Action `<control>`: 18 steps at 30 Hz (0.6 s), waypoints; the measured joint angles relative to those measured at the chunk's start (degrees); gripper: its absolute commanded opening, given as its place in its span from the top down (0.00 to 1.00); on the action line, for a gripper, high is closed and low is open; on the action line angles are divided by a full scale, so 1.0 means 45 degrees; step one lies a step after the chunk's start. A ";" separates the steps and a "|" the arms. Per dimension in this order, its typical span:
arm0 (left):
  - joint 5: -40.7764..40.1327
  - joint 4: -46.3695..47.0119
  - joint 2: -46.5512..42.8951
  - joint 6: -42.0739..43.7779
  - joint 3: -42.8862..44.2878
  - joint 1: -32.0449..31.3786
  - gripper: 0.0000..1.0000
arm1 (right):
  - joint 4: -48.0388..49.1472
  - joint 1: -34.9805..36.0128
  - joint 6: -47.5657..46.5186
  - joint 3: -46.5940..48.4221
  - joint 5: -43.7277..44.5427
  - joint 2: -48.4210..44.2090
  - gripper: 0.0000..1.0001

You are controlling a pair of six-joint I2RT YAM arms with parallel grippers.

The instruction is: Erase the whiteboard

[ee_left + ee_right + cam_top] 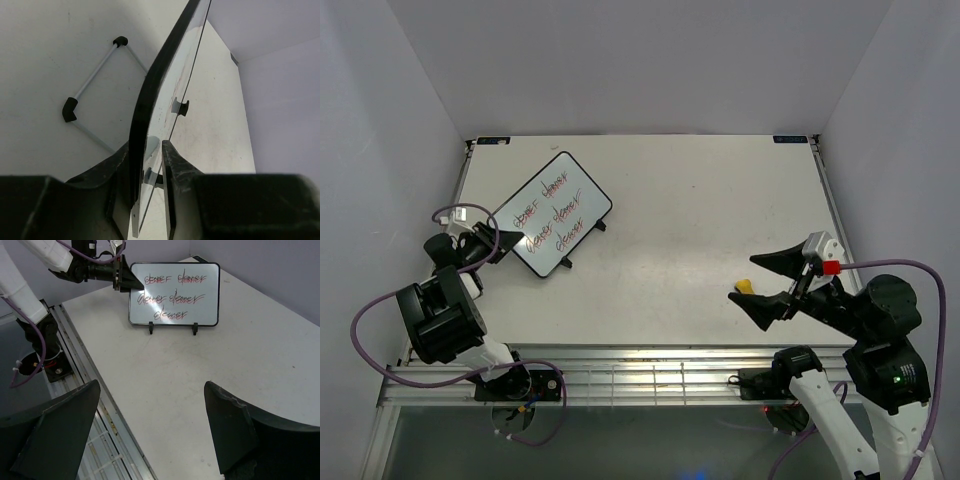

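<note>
My right gripper needs to turn to point down, then go down until its fingers are on both sides of the eraser. It is wide open, and the yellow eraser lies clear of the whiteboard.
The whiteboard lies at the table's far left, angled, with red-and-black handwriting on it. My left gripper is shut on its left edge. In the left wrist view the black rim runs edge-on between the fingers. The right wrist view shows the board on its small black feet, with the left gripper at its corner. My right gripper is open and empty at the near right, over a small yellow eraser. That eraser is hidden in the right wrist view, where the gripper spans bare table.
A metal rail runs along the table's near edge and also shows in the right wrist view. Grey walls close in the far side and both flanks. A thin silver bar with black corner pieces shows left of the board's rim.
</note>
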 measured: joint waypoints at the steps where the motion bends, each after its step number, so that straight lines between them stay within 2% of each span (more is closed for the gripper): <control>1: 0.0000 0.0019 0.0068 0.0010 0.0015 0.0000 0.68 | 0.0029 0.0000 -0.0005 0.0058 -0.0034 0.0000 0.10; 4: 0.0257 0.0121 0.0209 -0.0005 0.0073 0.0000 0.79 | 0.0107 0.0000 -0.0097 0.0126 -0.0073 -0.0010 0.10; 5: 0.0452 0.0223 0.0214 -0.0015 0.0107 0.0000 0.88 | 0.0112 0.0000 -0.0165 0.0131 -0.0083 -0.0015 0.10; 6: 0.0738 0.0359 0.0214 -0.0019 0.0175 -0.0029 0.92 | 0.0112 0.0000 -0.0228 0.0131 -0.0087 -0.0029 0.10; 9: 0.1001 0.0588 0.0034 -0.0039 0.0262 -0.0141 0.99 | 0.0121 0.0000 -0.0321 0.0131 -0.0083 -0.0039 0.10; 18: -0.0228 -0.1394 -0.1841 0.0646 0.0238 -0.0180 1.00 | 0.0219 0.0000 -0.0330 0.0131 -0.0078 -0.0039 0.10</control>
